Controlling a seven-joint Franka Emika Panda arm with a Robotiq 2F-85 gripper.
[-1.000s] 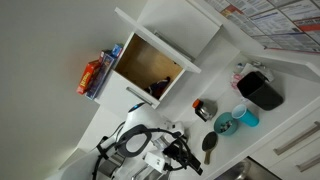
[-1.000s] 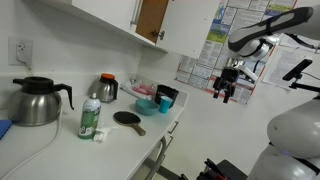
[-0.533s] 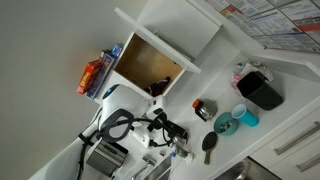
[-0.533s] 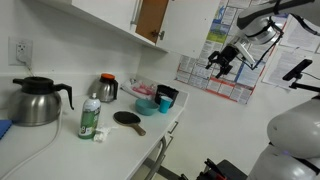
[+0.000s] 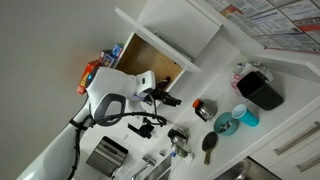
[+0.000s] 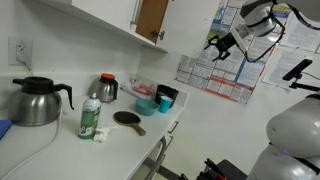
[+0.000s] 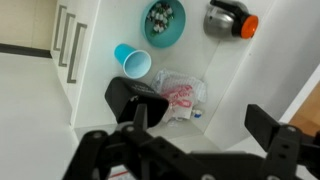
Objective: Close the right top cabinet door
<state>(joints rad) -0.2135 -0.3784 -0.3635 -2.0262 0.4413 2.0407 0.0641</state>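
The white door panel is swung out with open space beyond its free edge (image 5: 193, 66), so my gripper should keep going around the door panel until it gets to the door panel's outer side (image 5: 192, 27).
The right top cabinet stands open and its wooden inside (image 5: 150, 68) shows. The white door panel (image 5: 178, 28) swings out beside the opening; its label does not show. In an exterior view the brown wood of the open cabinet (image 6: 152, 18) is at the top. My gripper (image 5: 166, 98) hangs in the air just in front of the opening, apart from the door. It also shows high up at the right (image 6: 220, 43). In the wrist view my gripper (image 7: 200, 130) is open and empty, with a strip of wood (image 7: 306, 108) at the right edge.
The counter below holds a teal bowl (image 7: 163, 20), a blue cup (image 7: 132, 62), a steel thermos (image 7: 228, 17), a black container (image 7: 135, 95) and a plastic bag (image 7: 178, 95). A steel kettle (image 6: 38, 100), a bottle (image 6: 90, 118) and a round black thing with a brown handle (image 6: 128, 119) also stand there.
My arm has risen from low near the counter up to the open cabinet. The gripper now sits close in front of the opening. The door has not moved.
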